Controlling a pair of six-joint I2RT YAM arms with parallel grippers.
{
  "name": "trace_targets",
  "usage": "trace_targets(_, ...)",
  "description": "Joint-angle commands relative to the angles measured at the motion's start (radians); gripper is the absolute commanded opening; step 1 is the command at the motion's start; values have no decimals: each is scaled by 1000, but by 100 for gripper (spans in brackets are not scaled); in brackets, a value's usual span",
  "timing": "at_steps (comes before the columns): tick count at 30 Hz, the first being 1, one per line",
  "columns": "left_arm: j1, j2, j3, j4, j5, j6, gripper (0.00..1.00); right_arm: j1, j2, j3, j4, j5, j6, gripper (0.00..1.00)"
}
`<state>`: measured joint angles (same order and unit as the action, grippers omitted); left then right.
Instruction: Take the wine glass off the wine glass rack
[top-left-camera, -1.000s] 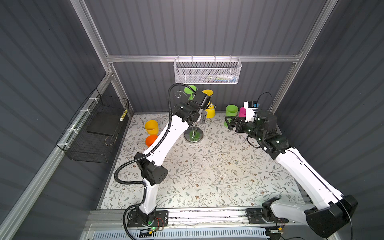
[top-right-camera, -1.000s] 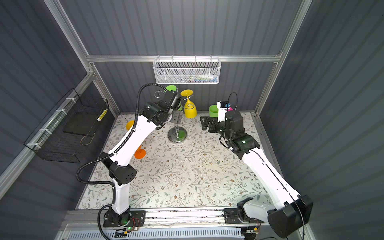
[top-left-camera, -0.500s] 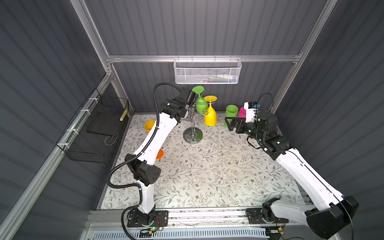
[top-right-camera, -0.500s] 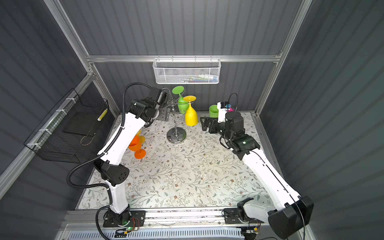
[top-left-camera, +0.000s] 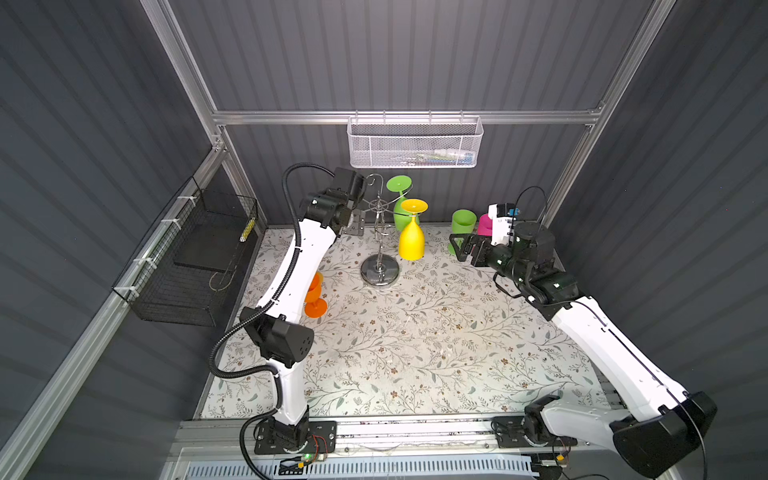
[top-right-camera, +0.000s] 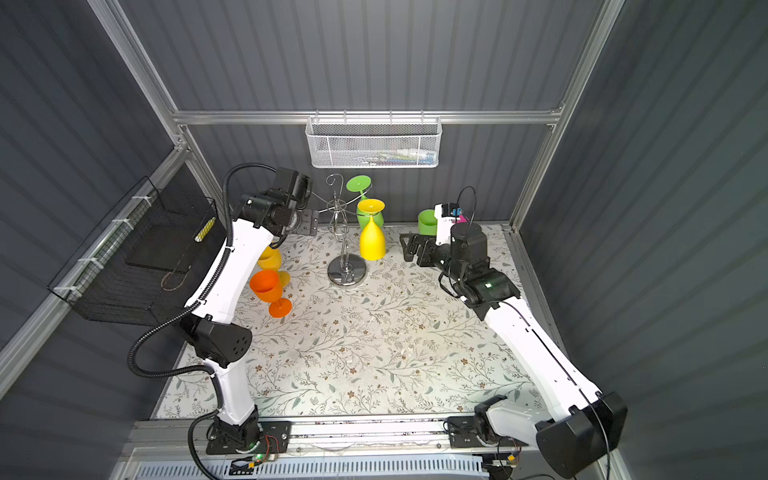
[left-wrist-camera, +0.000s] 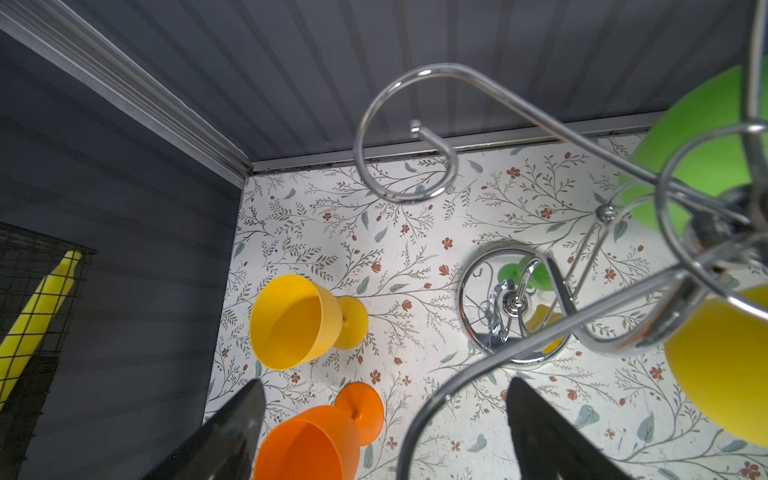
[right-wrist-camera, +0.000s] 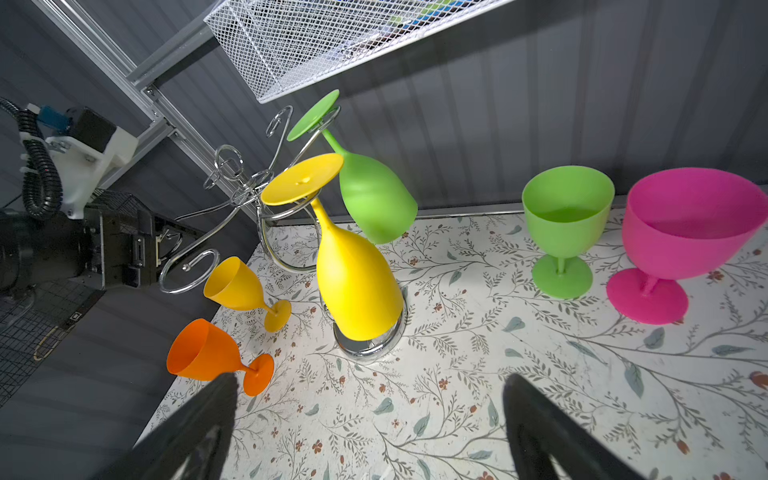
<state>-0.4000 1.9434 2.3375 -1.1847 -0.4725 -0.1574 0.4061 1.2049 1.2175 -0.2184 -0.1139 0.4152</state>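
Empty rack arms are between my left gripper and the hanging yellow glass, so my left gripper should move back and my right gripper should grab the glass's base.
The chrome wine glass rack stands at the back of the table. Two wine glasses hang upside down from its curled arms: a yellow one in front and a green one behind it. My left gripper is open and empty, high up just left of the rack's top. One curled rack arm crosses between its fingers in the left wrist view without touching them. My right gripper is open and empty, right of the yellow glass.
An orange glass and a yellow glass stand on the table left of the rack, under my left arm. A green goblet and a pink goblet stand at the back right. A white mesh basket hangs above; a black wire basket lines the left wall.
My left gripper has drawn back to the left, from in front of the hanging glasses to beside the rack's top. The right arm has not moved.
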Motion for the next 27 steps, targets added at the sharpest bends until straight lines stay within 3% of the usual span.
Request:
trace_targets(1,25,-6,21,28,36,19,91,-4,9,10,2,-24,23,99)
trace_targets(8,26,-14,11,54,112,12,92,-8,60,57,32,-104,114,97)
trace_targets(15,23,-119,-119,165,262,12,94,-12,132,129,94,-207,278,91)
trace_targets(20,23,-202,-199,241,300,24,100,-28,212,176,158,-308,429,84)
trace_targets(27,21,-299,-297,312,352,65,100,-47,316,232,245,-385,584,71)
